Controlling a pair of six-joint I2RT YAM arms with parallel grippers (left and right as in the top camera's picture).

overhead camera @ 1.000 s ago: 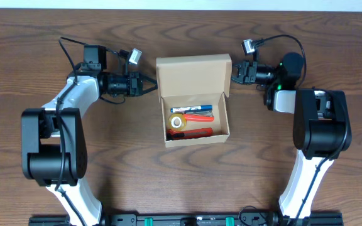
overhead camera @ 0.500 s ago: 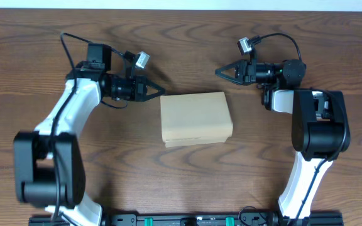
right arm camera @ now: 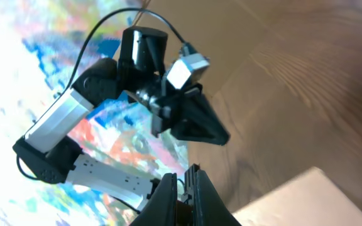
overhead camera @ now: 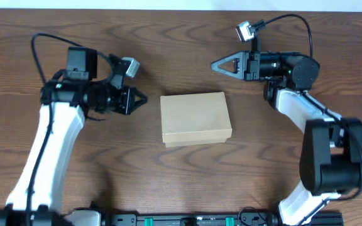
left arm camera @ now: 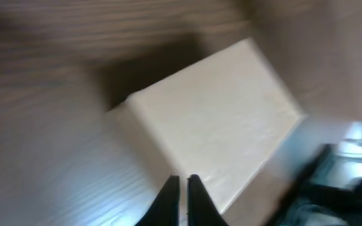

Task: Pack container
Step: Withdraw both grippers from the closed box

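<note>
I should move my left gripper away and push down on the lid's top (overhead camera: 203, 112) with my right gripper, because the lid sits too high on the box's base (overhead camera: 197, 143).
The container (overhead camera: 195, 118), a plain tan cardboard box, lies on the table's middle with its lid shut; its contents are hidden. My left gripper (overhead camera: 142, 98) is shut and empty, a short way left of the box's far left corner. My right gripper (overhead camera: 215, 64) is shut and empty, above the table beyond the box's far edge. In the left wrist view the box (left arm camera: 212, 119) fills the middle, just ahead of the shut fingertips (left arm camera: 182, 182). In the right wrist view a box corner (right arm camera: 294, 201) shows at the lower right beside the shut fingers (right arm camera: 184, 172).
The dark wooden table (overhead camera: 181, 169) carries only the box and both arms. The left arm (right arm camera: 137, 107) shows in the right wrist view. A black rail (overhead camera: 181, 220) runs along the front edge.
The box lid was open one second ago, showing markers and tape, and is now shut. My left gripper has drawn back to the left. My right gripper has moved well up and away.
</note>
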